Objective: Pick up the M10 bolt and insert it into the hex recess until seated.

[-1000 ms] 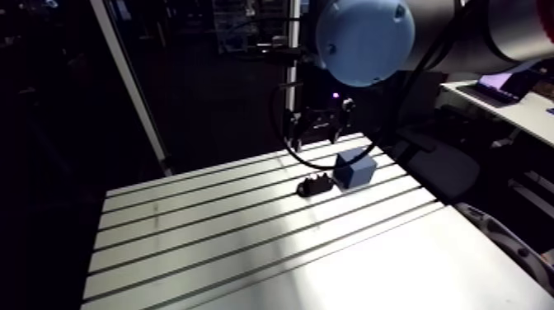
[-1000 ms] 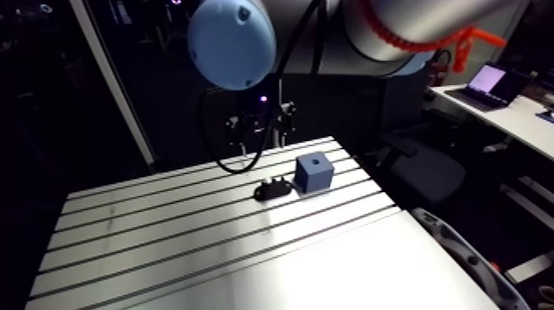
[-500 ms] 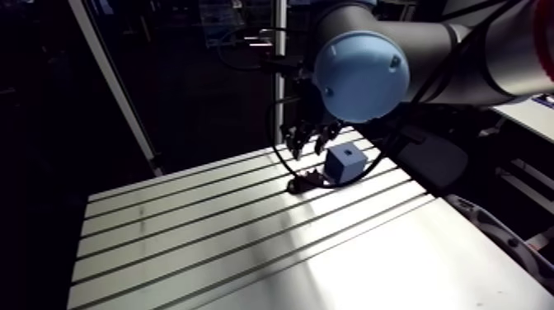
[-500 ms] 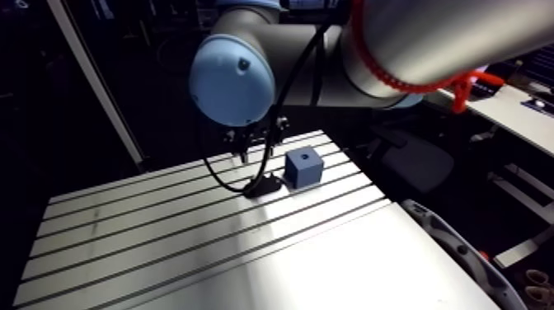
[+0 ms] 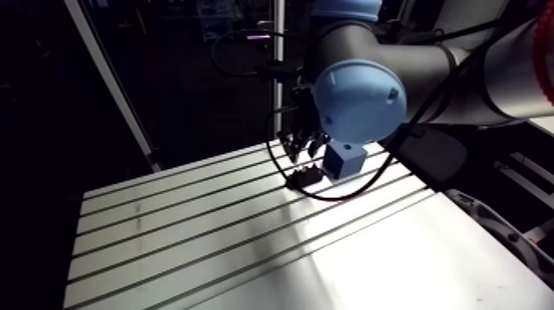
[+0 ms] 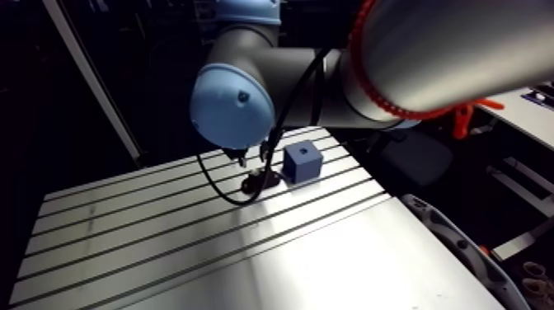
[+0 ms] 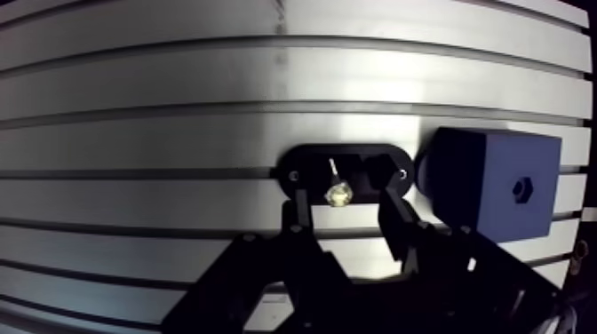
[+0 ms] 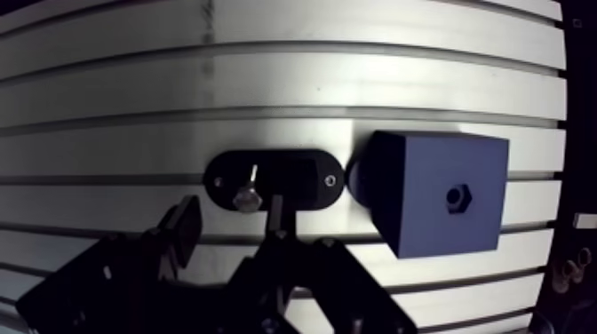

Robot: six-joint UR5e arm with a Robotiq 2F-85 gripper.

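Note:
The M10 bolt [image 7: 338,194] will come free when the robot's gripper lifts, and the black oval holder will stay in place, because screws [image 7: 402,174] show at the holder's ends.
A black oval holder [image 7: 306,164] lies on the slotted table [image 5: 206,239], and the M10 bolt [image 7: 337,193] stands in it with its shiny end up. Close beside the holder sits a blue block [image 7: 484,182] with a small hex recess [image 7: 522,186] in its upper face. In the wrist view my gripper [image 7: 345,211] is open just above the holder, one finger on either side of the bolt, and neither pad seems to touch it. In the arm view the gripper [image 5: 298,148] hangs low over the holder [image 5: 307,175], next to the block [image 5: 345,161].
Parallel slots run across the aluminium table. A smooth pale sheet [image 5: 396,264] covers the near right part. A slanted frame post [image 5: 115,82] rises behind the table's far left edge. The arm's large blue joint cap [image 5: 359,91] hides part of the block's surroundings.
The gripper has come down and forward from behind the holder to just above it, straddling the bolt. The arm camera has shifted with the arm; holder and block stay put.

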